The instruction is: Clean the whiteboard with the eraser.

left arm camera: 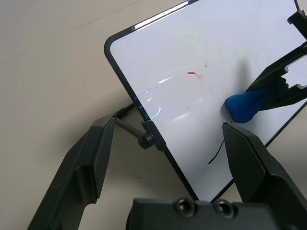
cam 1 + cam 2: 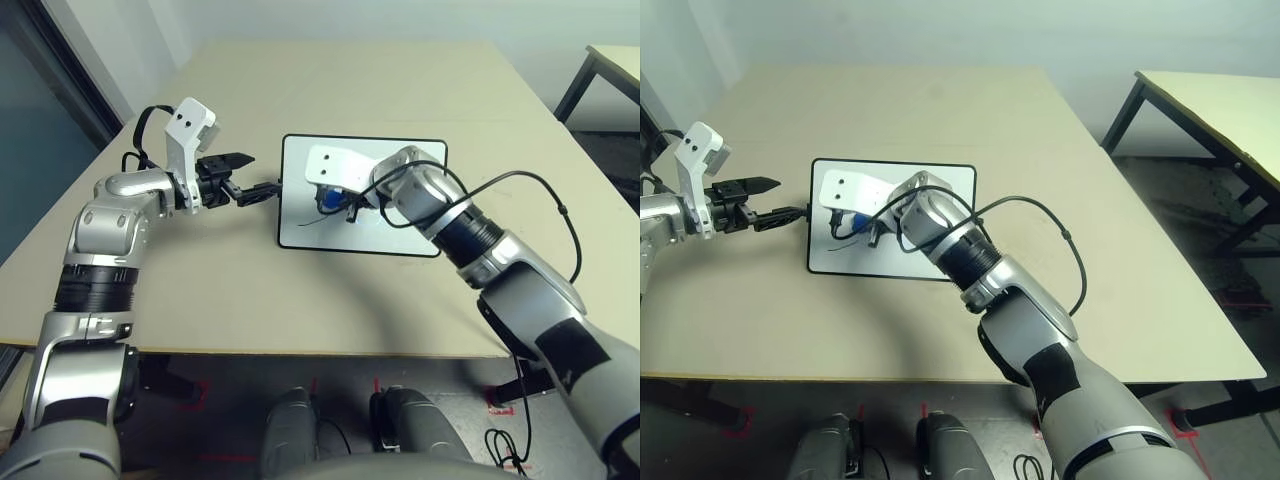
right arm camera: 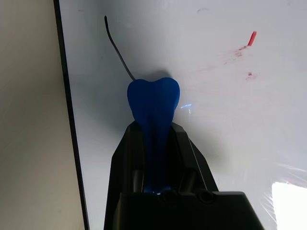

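Observation:
The black pen line (image 3: 118, 48) still goes on past the eraser's tip, so the robot's right gripper should wipe the eraser back along the line toward its loose end (image 3: 105, 18).
The whiteboard (image 2: 400, 225) lies flat in the middle of the table, white with a thin black frame. My right gripper (image 3: 156, 130) is shut on the blue eraser (image 3: 153, 103), whose tip presses on the board near its left edge. The tip touches the end of a thin black pen line (image 3: 117, 48). A small red mark (image 3: 250, 37) sits further in on the board. My left gripper (image 1: 168, 158) is open at the board's left edge, its two fingers on either side of the black side knob (image 1: 146, 139).
The beige table (image 2: 350, 90) stretches well beyond the board on all sides. A black cable (image 2: 520, 185) loops off my right forearm above the table. A second table (image 2: 1210, 110) stands off to the right across a gap of floor.

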Action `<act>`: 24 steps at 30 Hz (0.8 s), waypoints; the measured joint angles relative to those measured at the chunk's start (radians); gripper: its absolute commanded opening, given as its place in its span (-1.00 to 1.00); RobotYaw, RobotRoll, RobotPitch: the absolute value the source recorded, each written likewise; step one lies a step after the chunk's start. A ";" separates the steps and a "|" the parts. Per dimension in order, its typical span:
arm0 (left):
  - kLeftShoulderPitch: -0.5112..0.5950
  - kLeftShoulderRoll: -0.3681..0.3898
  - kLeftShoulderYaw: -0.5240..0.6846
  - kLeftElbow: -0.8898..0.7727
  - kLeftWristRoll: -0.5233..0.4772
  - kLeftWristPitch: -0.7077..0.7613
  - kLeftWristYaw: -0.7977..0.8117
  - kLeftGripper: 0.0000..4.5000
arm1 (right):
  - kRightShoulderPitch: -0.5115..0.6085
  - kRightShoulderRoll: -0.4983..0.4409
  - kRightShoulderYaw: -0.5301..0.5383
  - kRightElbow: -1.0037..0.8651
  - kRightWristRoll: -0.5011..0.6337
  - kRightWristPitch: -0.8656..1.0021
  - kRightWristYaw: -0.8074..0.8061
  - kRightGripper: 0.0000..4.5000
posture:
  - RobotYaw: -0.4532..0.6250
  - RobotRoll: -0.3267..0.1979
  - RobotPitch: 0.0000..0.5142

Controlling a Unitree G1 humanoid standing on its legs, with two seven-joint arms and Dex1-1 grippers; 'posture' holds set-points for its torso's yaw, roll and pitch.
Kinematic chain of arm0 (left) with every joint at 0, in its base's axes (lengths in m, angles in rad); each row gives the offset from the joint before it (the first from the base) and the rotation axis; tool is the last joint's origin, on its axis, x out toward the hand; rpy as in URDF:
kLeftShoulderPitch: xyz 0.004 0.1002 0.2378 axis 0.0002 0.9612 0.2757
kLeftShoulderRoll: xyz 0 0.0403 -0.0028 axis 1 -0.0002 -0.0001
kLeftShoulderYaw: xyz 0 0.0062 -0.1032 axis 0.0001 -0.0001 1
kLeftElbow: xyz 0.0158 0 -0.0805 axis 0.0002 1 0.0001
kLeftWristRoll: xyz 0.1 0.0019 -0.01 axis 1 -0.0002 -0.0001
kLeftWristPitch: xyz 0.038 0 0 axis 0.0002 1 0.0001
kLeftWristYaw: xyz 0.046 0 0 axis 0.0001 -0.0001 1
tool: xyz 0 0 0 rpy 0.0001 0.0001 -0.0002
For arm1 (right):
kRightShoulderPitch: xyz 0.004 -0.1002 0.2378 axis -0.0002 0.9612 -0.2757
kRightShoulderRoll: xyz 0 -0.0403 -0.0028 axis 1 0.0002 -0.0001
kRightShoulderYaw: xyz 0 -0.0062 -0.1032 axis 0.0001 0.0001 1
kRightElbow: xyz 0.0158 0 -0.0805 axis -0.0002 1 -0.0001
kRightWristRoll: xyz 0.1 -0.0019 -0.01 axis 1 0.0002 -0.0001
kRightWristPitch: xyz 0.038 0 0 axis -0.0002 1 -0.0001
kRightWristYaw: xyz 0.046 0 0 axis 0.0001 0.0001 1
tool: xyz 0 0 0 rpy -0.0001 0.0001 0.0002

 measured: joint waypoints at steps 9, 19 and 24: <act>0.002 -0.004 0.000 -0.001 -0.001 0.000 0.002 1.00 | -0.176 0.054 -0.090 0.261 0.001 -0.120 -0.129 -0.74 | -0.15 0.25 -0.81; 0.005 -0.004 0.001 -0.008 -0.003 0.005 0.009 1.00 | -0.062 0.051 -0.060 0.113 -0.007 -0.074 -0.046 -0.74 | -0.15 0.25 -0.78; 0.006 -0.004 0.001 -0.009 -0.005 0.010 0.011 1.00 | 0.028 0.002 0.024 -0.051 -0.012 0.024 0.024 -0.74 | -0.15 0.25 -0.78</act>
